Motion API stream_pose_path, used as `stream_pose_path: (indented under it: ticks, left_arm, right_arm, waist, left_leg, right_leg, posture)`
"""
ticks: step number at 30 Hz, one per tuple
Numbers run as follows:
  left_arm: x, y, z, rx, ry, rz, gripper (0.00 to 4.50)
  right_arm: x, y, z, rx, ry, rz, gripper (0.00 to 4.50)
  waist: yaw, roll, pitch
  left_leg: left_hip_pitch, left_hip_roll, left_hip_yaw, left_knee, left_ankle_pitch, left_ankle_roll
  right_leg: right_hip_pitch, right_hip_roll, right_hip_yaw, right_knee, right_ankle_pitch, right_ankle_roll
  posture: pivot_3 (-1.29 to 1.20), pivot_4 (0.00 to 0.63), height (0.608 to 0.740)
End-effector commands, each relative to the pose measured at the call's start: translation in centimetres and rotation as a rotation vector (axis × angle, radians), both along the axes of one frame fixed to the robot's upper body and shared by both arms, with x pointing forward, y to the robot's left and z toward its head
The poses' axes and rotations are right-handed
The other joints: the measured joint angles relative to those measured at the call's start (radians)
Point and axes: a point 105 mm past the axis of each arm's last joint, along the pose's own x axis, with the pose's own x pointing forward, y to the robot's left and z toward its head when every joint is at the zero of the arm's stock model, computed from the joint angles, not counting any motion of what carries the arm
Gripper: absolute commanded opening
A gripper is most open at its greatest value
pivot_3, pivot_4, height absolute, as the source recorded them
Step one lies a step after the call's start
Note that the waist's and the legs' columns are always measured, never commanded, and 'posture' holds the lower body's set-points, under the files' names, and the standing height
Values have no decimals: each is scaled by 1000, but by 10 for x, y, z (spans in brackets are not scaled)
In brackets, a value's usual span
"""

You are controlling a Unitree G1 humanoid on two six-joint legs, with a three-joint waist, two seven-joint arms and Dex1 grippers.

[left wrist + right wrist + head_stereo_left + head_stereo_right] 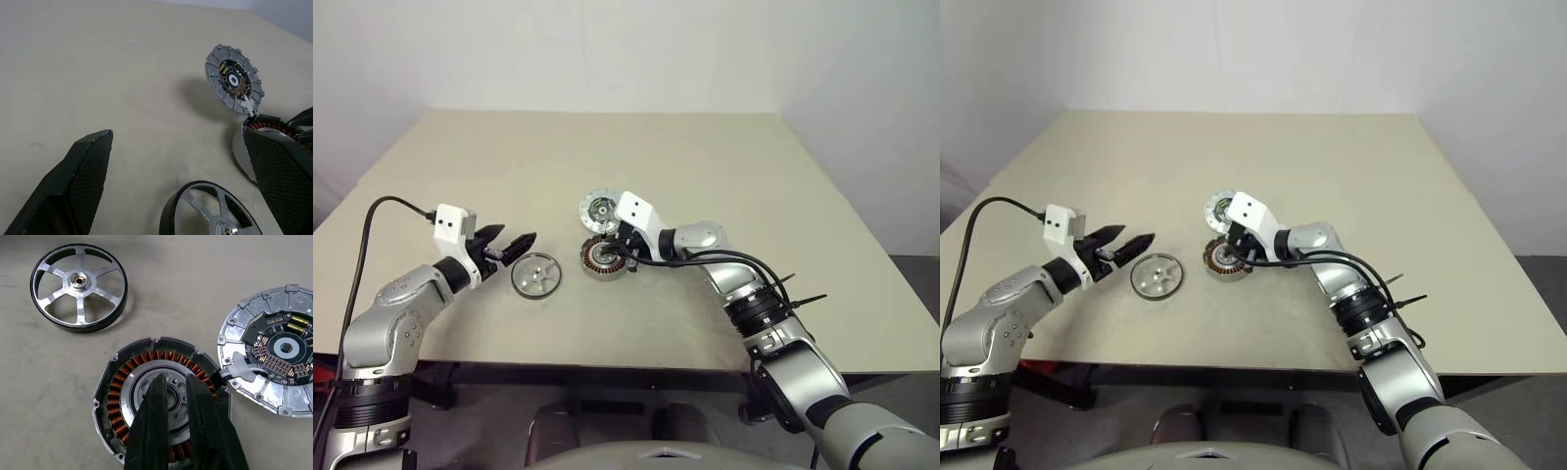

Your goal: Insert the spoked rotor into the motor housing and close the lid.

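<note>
The spoked rotor [536, 275] has a deep, hollow rim [169, 214], so I expect it to fit around the copper windings and leave them in view when I put it in.
The spoked rotor [536, 275] lies flat on the table, a grey wheel with a dark rim and a small hub [78, 281]. My left gripper [516, 236] hovers just to its left, open and empty, and the rotor [210, 210] shows low between its fingers [83, 181]. To the right of the rotor sits the motor housing [604, 258], its copper windings [122, 382] showing. My right gripper [176, 378] is nearly shut, tips down above the housing's open centre, with nothing visible between them. The lid [600, 209] lies just behind the housing, its dark circuit face [274, 352] up.
The beige table [724, 166] runs wide behind and to both sides of the parts. Its front edge [607, 364] is close below them. A black cable [362, 245] runs along my left arm, and another loops off my right forearm [773, 279].
</note>
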Motion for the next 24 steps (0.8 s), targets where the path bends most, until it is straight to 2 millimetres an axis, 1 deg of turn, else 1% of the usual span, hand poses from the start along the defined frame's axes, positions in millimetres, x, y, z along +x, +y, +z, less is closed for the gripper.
stream_pose_path:
  ticks: [1, 5, 12, 13, 17, 21, 24]
  left_arm:
    - [-1, -2, 13, 10, -50, -12, 4500]
    - [-1, -2, 13, 10, -50, -10, 4500]
    - [-1, -1, 13, 12, -49, -9, 4500]
    - [-1, -1, 13, 12, -49, -9, 4500]
    - [0, -1, 12, 12, -47, -10, 4500]
    - [1, -2, 12, 9, -47, -13, 4500]
    - [1, -3, 12, 7, -46, -15, 4500]
  right_arm:
    - [0, 6, 13, 13, -54, 25, 6]
    - [2, 5, 7, -2, -45, 9, 6]
    - [3, 1, -11, -33, -15, -34, 6]
    - [3, 0, -11, -31, -18, -37, 6]
    - [8, -6, 3, -8, -41, -52, 6]
    - [17, -17, 18, 2, -80, -87, 6]
    - [23, -26, 25, -3, -105, -114, 6]
  waist:
    - [1, 0, 0]
    - [1, 0, 0]
    - [1, 0, 0]
    - [1, 0, 0]
    - [1, 0, 0]
    - [2, 0, 0]
    - [1, 0, 0]
  left_leg:
    - [0, 0, 0, 0, 0, 0]
    - [0, 0, 0, 0, 0, 0]
    - [0, 0, 0, 0, 0, 0]
    - [0, 0, 0, 0, 0, 0]
    - [0, 0, 0, 0, 0, 0]
    - [0, 0, 0, 0, 0, 0]
    - [0, 0, 0, 0, 0, 0]
  right_leg:
    - [0, 0, 0, 0, 0, 0]
    - [0, 0, 0, 0, 0, 0]
    - [0, 0, 0, 0, 0, 0]
    - [0, 0, 0, 0, 0, 0]
    - [0, 0, 0, 0, 0, 0]
    - [0, 0, 0, 0, 0, 0]
    - [0, 0, 0, 0, 0, 0]
  posture:
    - [0, 0, 740]
    - [0, 0, 740]
    - [0, 0, 740]
    - [0, 0, 740]
    - [0, 0, 740]
    - [0, 0, 740]
    - [0, 0, 740]
